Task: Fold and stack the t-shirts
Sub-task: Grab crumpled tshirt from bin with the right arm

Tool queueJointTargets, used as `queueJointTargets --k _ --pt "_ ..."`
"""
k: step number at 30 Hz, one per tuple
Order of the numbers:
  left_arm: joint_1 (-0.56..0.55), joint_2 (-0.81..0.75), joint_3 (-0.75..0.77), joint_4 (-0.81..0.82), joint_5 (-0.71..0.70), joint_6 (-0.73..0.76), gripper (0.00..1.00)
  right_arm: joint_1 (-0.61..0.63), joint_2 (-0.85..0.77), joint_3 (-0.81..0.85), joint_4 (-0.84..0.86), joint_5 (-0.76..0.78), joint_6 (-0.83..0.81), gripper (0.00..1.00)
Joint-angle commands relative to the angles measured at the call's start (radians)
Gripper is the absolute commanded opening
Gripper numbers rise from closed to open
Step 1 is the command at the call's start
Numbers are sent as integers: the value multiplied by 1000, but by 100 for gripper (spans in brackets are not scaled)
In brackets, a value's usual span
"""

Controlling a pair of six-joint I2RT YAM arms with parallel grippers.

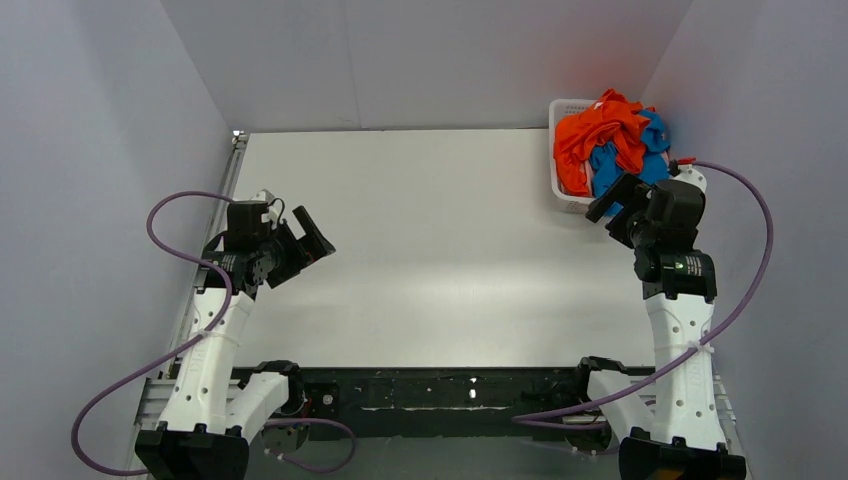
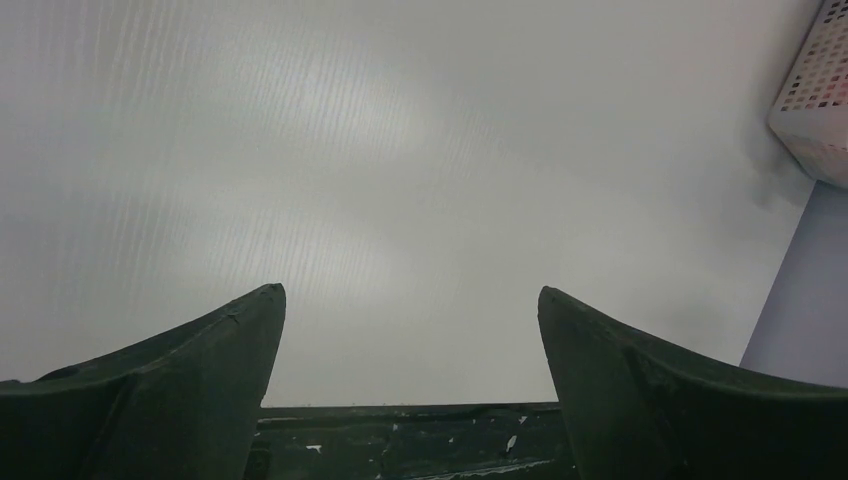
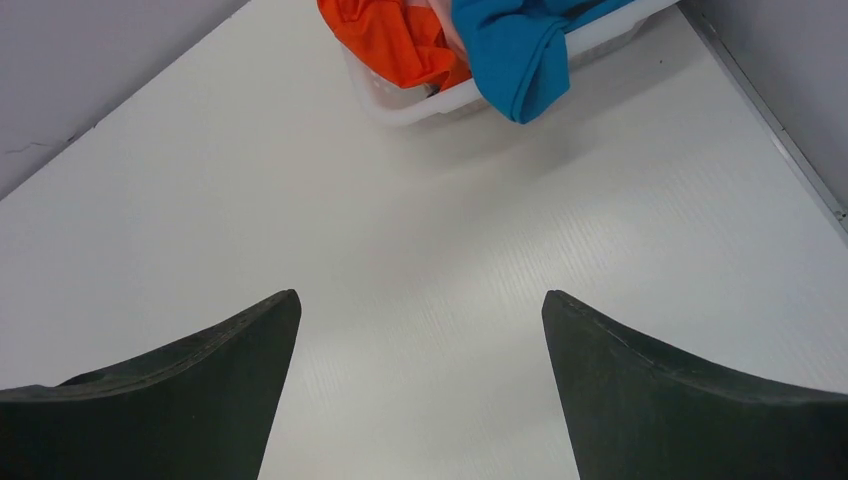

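Note:
The orange shirt [image 1: 606,128] is on top of the blue shirt, so the robot's right gripper should go on reaching over the basket until its open fingers close on the orange folds [image 1: 608,106].
A bright orange-red t-shirt [image 1: 590,135] and a bright blue t-shirt [image 1: 604,166] lie crumpled together in a white slotted basket [image 1: 557,150] at the table's far right corner. In the right wrist view the orange shirt [image 3: 395,40] and the blue shirt [image 3: 515,50] hang over the basket rim [image 3: 420,105]. A pale pink shirt shows between them. My right gripper [image 1: 611,211] is open and empty just in front of the basket, above the table [image 3: 420,295]. My left gripper [image 1: 312,248] is open and empty at the table's left, above bare tabletop [image 2: 412,295].
The white tabletop [image 1: 440,250] is enclosed by grey walls on the left, back and right. A corner of the basket [image 2: 815,90] shows at the upper right of the left wrist view. A black rail [image 1: 440,385] runs along the near edge between the arm bases.

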Motion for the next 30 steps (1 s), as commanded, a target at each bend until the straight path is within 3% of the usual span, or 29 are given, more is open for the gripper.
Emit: queueJointTargets --k 1,4,9,17,23,30 --pt "6 0 23 -9 22 -4 100 -2 21 6 101 -2 -20 100" --pt "6 -1 0 -3 26 -4 100 -2 72 8 189 -70 -73 100" --pt "6 6 -14 -27 41 19 100 -3 340 216 201 -163 -47 100" --pt "6 13 -39 -16 45 23 99 -3 777 532 345 -58 34 92" --pt "6 15 -48 -35 25 21 99 -2 1053 802 313 53 18 90" --pt "5 32 -46 -38 30 16 100 -2 1295 1013 314 73 11 82"
